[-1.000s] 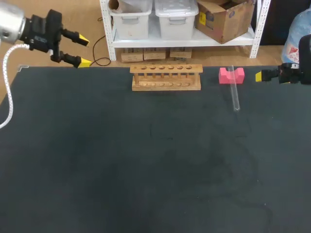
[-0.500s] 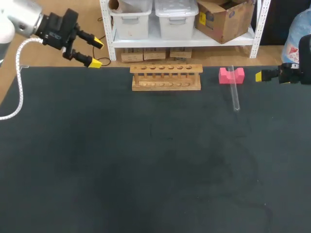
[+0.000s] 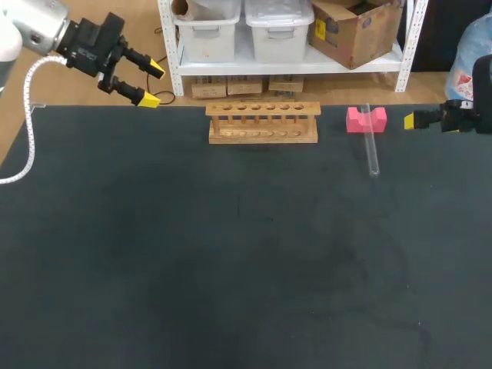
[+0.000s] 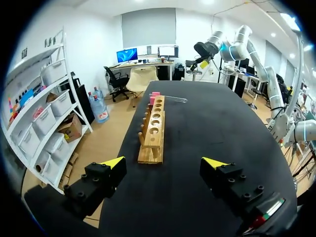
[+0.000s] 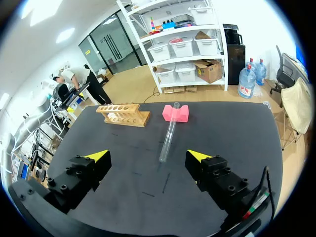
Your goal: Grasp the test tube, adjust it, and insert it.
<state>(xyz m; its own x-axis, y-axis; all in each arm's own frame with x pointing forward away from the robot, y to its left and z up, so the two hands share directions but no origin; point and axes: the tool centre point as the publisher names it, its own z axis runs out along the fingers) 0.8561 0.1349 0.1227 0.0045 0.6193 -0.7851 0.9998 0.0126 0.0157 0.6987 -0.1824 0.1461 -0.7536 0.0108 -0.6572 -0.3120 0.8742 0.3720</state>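
Observation:
I expect the test tube [image 3: 371, 150] to come free and leave the pink block behind when I lift it, because the pink block's notch [image 3: 367, 115] is open at the top.
A clear glass test tube [image 3: 371, 146] lies on the black table, its far end resting in the notch of a pink block [image 3: 365, 119]. The same test tube [image 5: 169, 132] and pink block [image 5: 176, 113] lie ahead of my right gripper [image 5: 148, 159], which is open and empty. In the head view that right gripper [image 3: 415, 120] hangs at the table's right edge, right of the block. A wooden tube rack [image 3: 263, 123] with a row of holes stands at the back middle. My left gripper [image 3: 152, 83] is open and empty above the back left corner; the rack [image 4: 153, 131] is ahead of it [image 4: 165, 163].
The black table [image 3: 231, 254] carries only the rack, the pink block and the tube. Its back edge runs just behind the rack.
My left gripper swung to the right and slightly up between one second and half a second ago, then held nearly still. The right arm, tube and rack have not moved.

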